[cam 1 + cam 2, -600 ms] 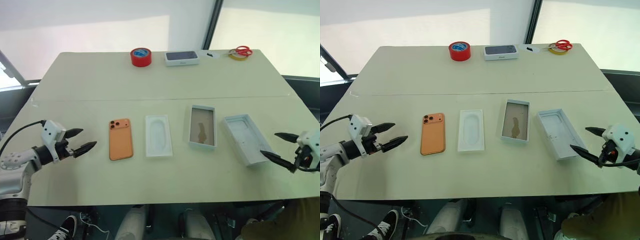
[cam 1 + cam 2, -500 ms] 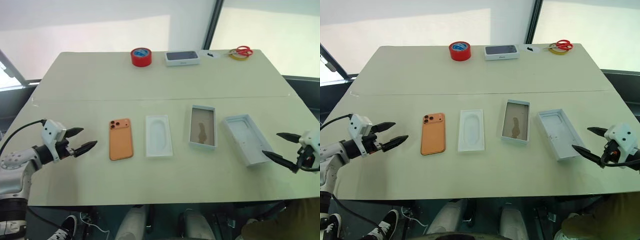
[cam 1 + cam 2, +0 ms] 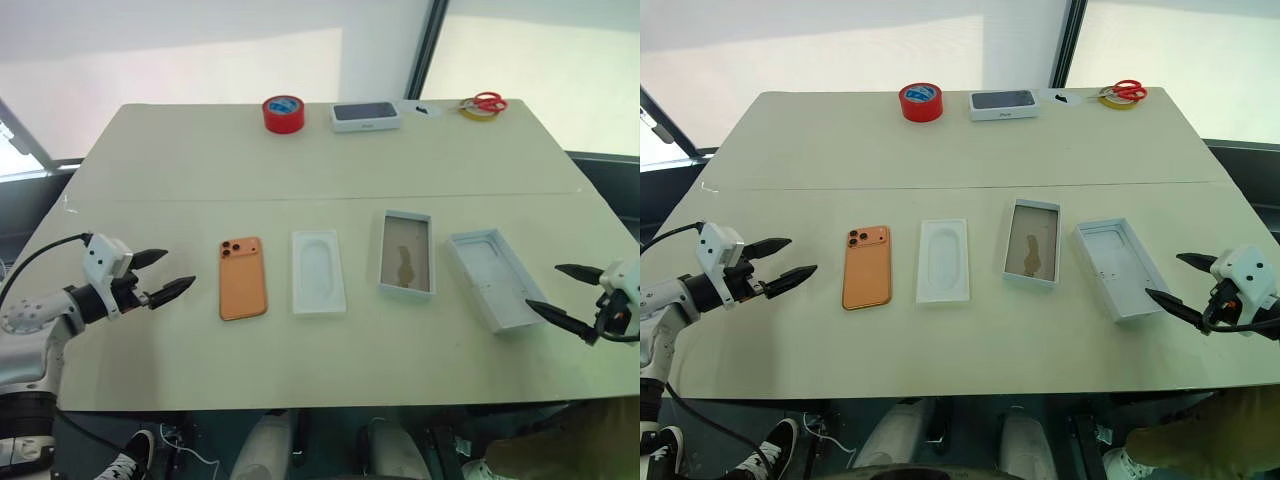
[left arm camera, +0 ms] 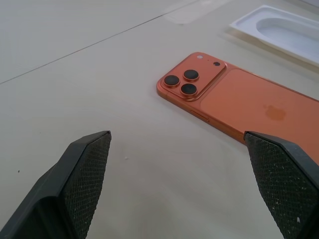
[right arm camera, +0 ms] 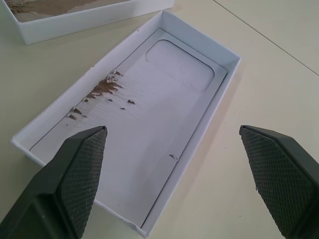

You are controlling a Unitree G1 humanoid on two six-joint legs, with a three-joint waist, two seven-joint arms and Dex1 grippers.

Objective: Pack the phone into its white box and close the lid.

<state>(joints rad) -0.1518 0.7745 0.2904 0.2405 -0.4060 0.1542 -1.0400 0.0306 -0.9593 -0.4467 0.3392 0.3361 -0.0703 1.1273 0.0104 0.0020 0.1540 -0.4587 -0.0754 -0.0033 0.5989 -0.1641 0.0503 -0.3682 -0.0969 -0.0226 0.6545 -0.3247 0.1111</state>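
Observation:
My gripper will lower the orange phone (image 3: 243, 278) in, and I expect the phone to lie flat over the white insert's hollow (image 3: 319, 265), because the hollow is narrower than the phone.
The orange phone (image 3: 242, 277) lies back up on the table, camera lenses at its far end. My left gripper (image 3: 180, 268) hovers open just left of it, fingers pointing at it, nothing between them; the left wrist view has the phone (image 4: 239, 104) just ahead of the fingertips. The white box (image 3: 406, 253), with a tan floor, sits right of centre. The lid (image 3: 490, 277) lies inside up to its right. My right gripper (image 3: 542, 286) stands open at the lid's near right corner, apart from it; in the right wrist view the lid (image 5: 134, 144) lies between the fingers.
A white moulded insert (image 3: 318, 271) lies between phone and box. At the table's far edge are a red tape roll (image 3: 282, 113), a white box with a dark phone picture (image 3: 364, 116) and red scissors (image 3: 486, 102). The table's front edge runs close below both grippers.

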